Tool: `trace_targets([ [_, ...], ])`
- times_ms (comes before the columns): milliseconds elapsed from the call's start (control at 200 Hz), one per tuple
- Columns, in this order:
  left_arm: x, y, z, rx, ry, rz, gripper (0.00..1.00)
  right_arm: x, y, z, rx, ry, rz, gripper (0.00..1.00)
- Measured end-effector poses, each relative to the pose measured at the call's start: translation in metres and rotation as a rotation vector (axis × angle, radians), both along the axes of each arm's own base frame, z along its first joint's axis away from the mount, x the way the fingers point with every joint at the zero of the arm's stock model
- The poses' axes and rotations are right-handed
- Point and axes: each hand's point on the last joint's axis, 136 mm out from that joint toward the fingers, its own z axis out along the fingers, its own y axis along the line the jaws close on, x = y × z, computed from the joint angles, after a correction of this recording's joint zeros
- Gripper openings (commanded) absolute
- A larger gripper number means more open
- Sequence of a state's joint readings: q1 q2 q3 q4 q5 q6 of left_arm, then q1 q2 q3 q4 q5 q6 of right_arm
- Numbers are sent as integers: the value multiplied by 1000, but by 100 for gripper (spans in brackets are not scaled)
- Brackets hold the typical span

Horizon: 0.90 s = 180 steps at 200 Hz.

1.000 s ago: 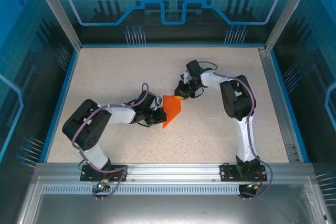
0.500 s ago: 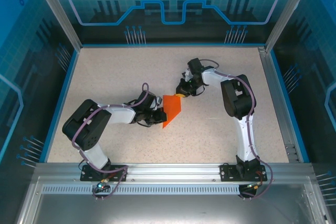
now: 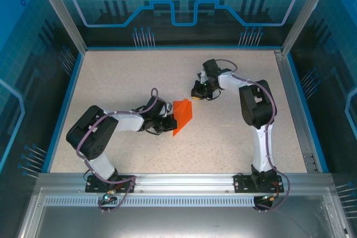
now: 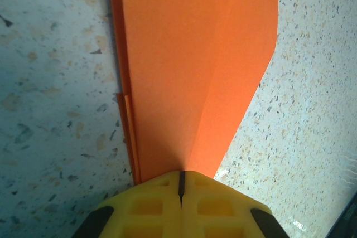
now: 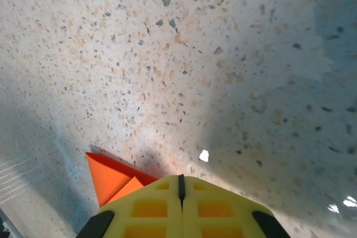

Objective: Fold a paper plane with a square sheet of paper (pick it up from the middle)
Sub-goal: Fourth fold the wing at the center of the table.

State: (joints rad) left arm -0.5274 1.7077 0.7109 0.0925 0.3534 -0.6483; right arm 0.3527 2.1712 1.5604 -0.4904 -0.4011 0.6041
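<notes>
The wedge's edge (image 4: 133, 137) is pinned by my left gripper only, so my right gripper should come back and push the wide end (image 3: 185, 112) down before my left gripper moves.
The square sheet of paper (image 3: 183, 114) is bright orange and lies on the speckled table, folded into a flat creased wedge rather than a slim paper plane. My left gripper (image 3: 167, 123) is shut, and its yellow tips rest on the wedge's near-left end. In the left wrist view the paper (image 4: 189, 54) runs away from the shut left gripper (image 4: 181, 172), with a crease that meets the jaw seam and stacked layers along its left edge. My right gripper (image 3: 196, 93) is shut and empty, just up and right of the paper's top corner. In the right wrist view that corner (image 5: 111, 179) shows left of the right gripper (image 5: 181, 176).
The speckled table (image 3: 122, 76) is ringed by a blue rim and a metal frame (image 3: 295, 104). Both arm bases are bolted to the rail at the near edge (image 3: 178, 183). A small glint of light shows on the table ahead of the right fingers.
My right gripper has drawn up and to the right, off the paper's top corner, and closed slightly. The left arm and the paper have stayed in place.
</notes>
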Motion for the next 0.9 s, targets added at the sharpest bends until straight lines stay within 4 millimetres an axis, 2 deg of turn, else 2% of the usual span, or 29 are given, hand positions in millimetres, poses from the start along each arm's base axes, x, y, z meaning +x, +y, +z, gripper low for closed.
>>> trace_targets([
  [120,0,0,0,0,0,0,0,-1,-1,15,6,-38,3,1],
  [275,0,0,0,0,0,0,0,-12,-1,22,11,-56,11,2],
  [635,0,0,1,2,2,0,0,-51,31,12,20,-32,105,3],
  [775,1,0,1,2,2,0,0,-59,48,14,40,-44,145,4],
  [900,1,0,1,2,2,0,0,-60,52,5,36,-34,147,4],
])
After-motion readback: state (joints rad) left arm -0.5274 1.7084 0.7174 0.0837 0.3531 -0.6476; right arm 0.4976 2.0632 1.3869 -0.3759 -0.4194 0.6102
